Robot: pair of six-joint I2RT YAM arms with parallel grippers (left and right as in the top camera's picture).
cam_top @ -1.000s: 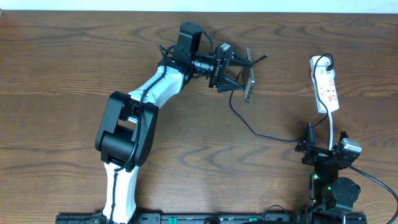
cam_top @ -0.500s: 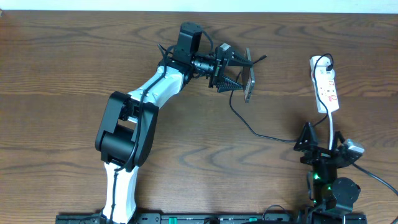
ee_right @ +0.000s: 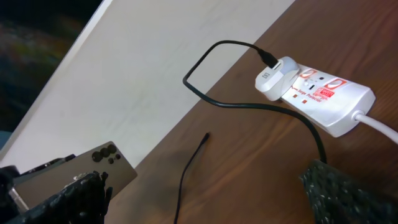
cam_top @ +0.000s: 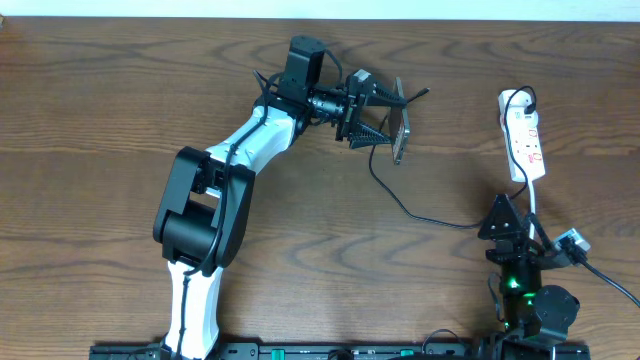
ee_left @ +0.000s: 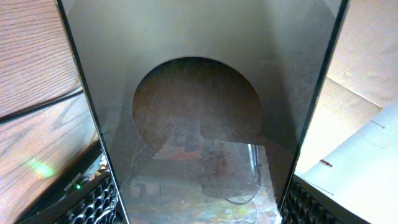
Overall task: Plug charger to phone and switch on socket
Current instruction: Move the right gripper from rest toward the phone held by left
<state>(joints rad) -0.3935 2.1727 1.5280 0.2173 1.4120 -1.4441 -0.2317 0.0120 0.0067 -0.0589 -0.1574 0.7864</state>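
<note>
The phone on edge (cam_top: 400, 120) sits in my left gripper with its near end free, so my right gripper should keep going toward that end (cam_top: 399, 157) and close there.
My left gripper (cam_top: 386, 118) is shut on the phone (cam_top: 402, 133) and holds it on edge above the far middle of the table. In the left wrist view the phone's grey face (ee_left: 199, 93) with its brownish oval fills the space between the fingers (ee_left: 93, 205). The charger (cam_top: 400, 207), a thin black cable, runs from a white plug in the socket (cam_top: 525, 142) across the table; its connector tip (ee_right: 206, 135) lies free on the wood near the phone (ee_right: 99, 163). My right gripper (cam_top: 528, 232) stands open at the near right, with the black cable and the socket's white cord on the table under it.
The socket's white cord (cam_top: 536, 205) runs toward my right arm's base (cam_top: 535, 310). A pale wall (ee_right: 124, 74) borders the table's far edge. My left arm (cam_top: 215, 190) crosses the left half of the table.
My right gripper has turned at the wrist and otherwise barely moved. The left arm and phone have not moved.
</note>
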